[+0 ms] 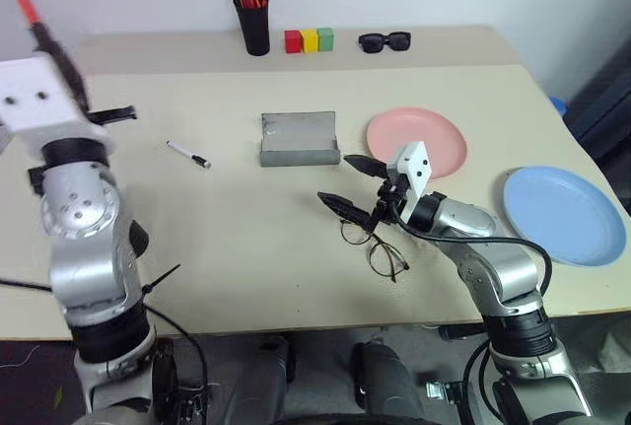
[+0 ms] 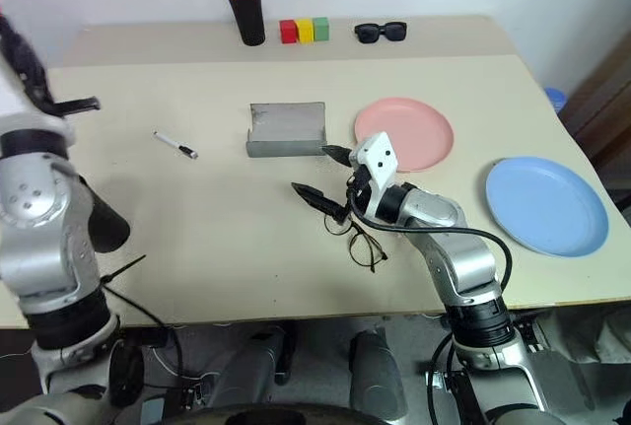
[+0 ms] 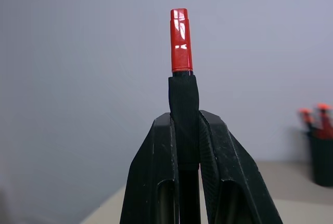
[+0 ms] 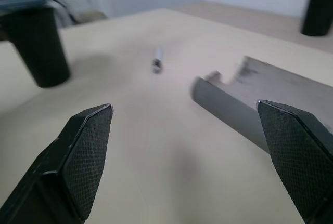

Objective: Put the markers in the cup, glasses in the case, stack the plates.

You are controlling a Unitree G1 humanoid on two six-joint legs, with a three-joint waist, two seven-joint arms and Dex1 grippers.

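Note:
My left gripper should keep going down and let go of the marker inside the black cup [image 2: 108,227], as the black marker is upright with its red cap [image 1: 25,1] on top.
My left gripper [image 3: 183,122] is raised at the far left, shut on the black marker with the red cap [image 3: 180,39], which points up past the fingertips. The white marker [image 1: 187,154] lies on the table left of the open grey case [image 1: 299,139]. My right gripper [image 1: 347,183] stands open just above the table, in front of the case. The wire-rimmed glasses [image 1: 380,247] lie right under that arm. The black cup [image 4: 39,47] stands on the table's left side. The pink plate [image 1: 416,141] and the blue plate [image 1: 562,213] lie apart on the right.
At the back stand a narrow black pen holder [image 1: 256,23] with orange-tipped pens, three coloured blocks [image 1: 310,40] and black sunglasses [image 1: 385,42]. The blue plate sits close to the table's right edge.

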